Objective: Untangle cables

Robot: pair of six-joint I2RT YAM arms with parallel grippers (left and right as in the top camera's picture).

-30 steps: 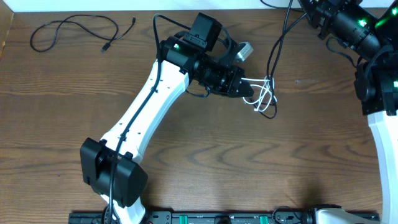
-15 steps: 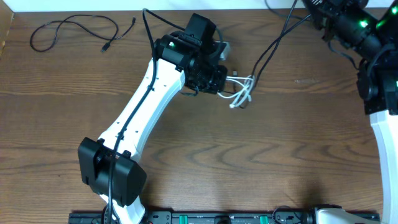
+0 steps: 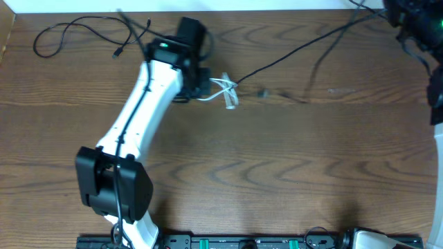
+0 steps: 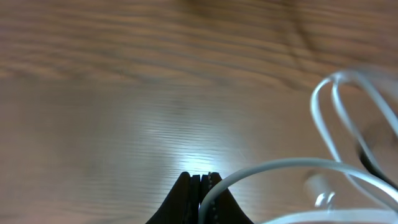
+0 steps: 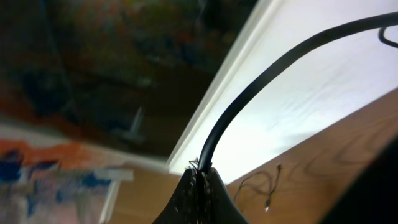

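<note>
My left gripper should pull the white cable away point(image 3: 229, 98) from my right gripper until the cables separate, since the taut black cable hooks into the white cable's loops point(image 3: 235, 84).
In the overhead view my left gripper point(image 3: 205, 89) is shut on the short white coiled cable point(image 3: 227, 90) at the table's upper middle. A long black cable point(image 3: 299, 48) runs taut from the white coil up to the top right corner, where my right arm point(image 3: 419, 24) is partly out of frame. A slack part of it ends in a small plug point(image 3: 263, 92) right of the coil. In the left wrist view the jaws point(image 4: 200, 181) pinch the white cable point(image 4: 339, 127). In the right wrist view the jaws point(image 5: 200, 172) are shut on the black cable point(image 5: 261, 81).
A separate thin black cable point(image 3: 76, 31) lies loosely looped at the table's far left corner; it also shows in the right wrist view point(image 5: 261, 183). The left arm's base point(image 3: 170, 241) stands at the front left. A white wall edges the table's far side.
My left gripper has pulled the white cable left and toward the far edge. The right arm has drawn up and right, mostly out of frame. The black cable has gone from slack to taut.
</note>
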